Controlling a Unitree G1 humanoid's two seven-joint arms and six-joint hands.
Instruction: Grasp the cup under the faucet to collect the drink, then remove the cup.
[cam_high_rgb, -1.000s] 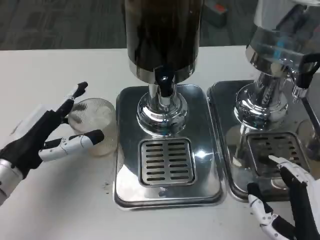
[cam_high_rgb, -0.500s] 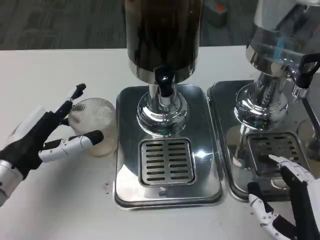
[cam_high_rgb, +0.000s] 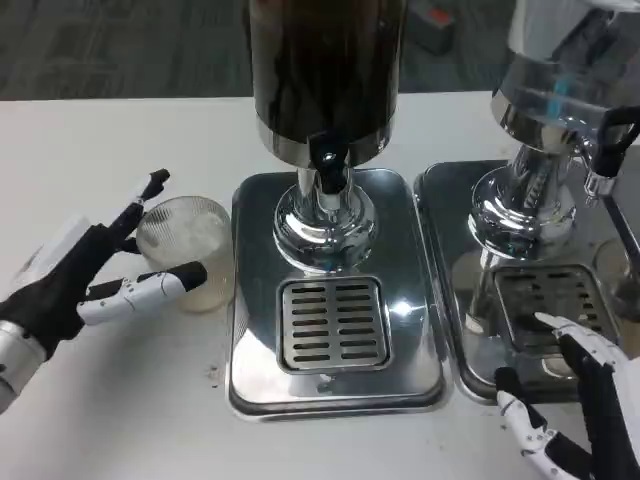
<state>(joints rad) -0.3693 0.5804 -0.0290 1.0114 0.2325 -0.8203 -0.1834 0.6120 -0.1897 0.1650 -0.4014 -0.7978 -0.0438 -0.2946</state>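
Note:
The tank (cam_high_rgb: 325, 70) over the black faucet (cam_high_rgb: 328, 160) is dark, so a dark drink should flow straight down into the cup once I open the faucet.
A clear ribbed plastic cup (cam_high_rgb: 186, 252) stands on the white table just left of the dark drink dispenser's steel drip tray (cam_high_rgb: 250, 330). My left hand (cam_high_rgb: 90, 275) lies open beside the cup, fingers spread around its left side, one fingertip at its far rim and another at its near side; whether they touch it is unclear. The black faucet (cam_high_rgb: 328, 165) hangs over the slotted grate (cam_high_rgb: 333, 322), which holds nothing. My right hand (cam_high_rgb: 575, 405) is open at the bottom right, fingers spread over the second tray's front edge.
A second dispenser (cam_high_rgb: 560, 110) with a clear tank stands on its own steel tray (cam_high_rgb: 445, 250) at the right. The dark tank (cam_high_rgb: 325, 70) rises at the centre back. Bare white table (cam_high_rgb: 110, 400) lies in front of and behind my left hand.
My left hand has drawn slightly leftward and lower beside the cup; the cup has not moved. The right hand has barely shifted.

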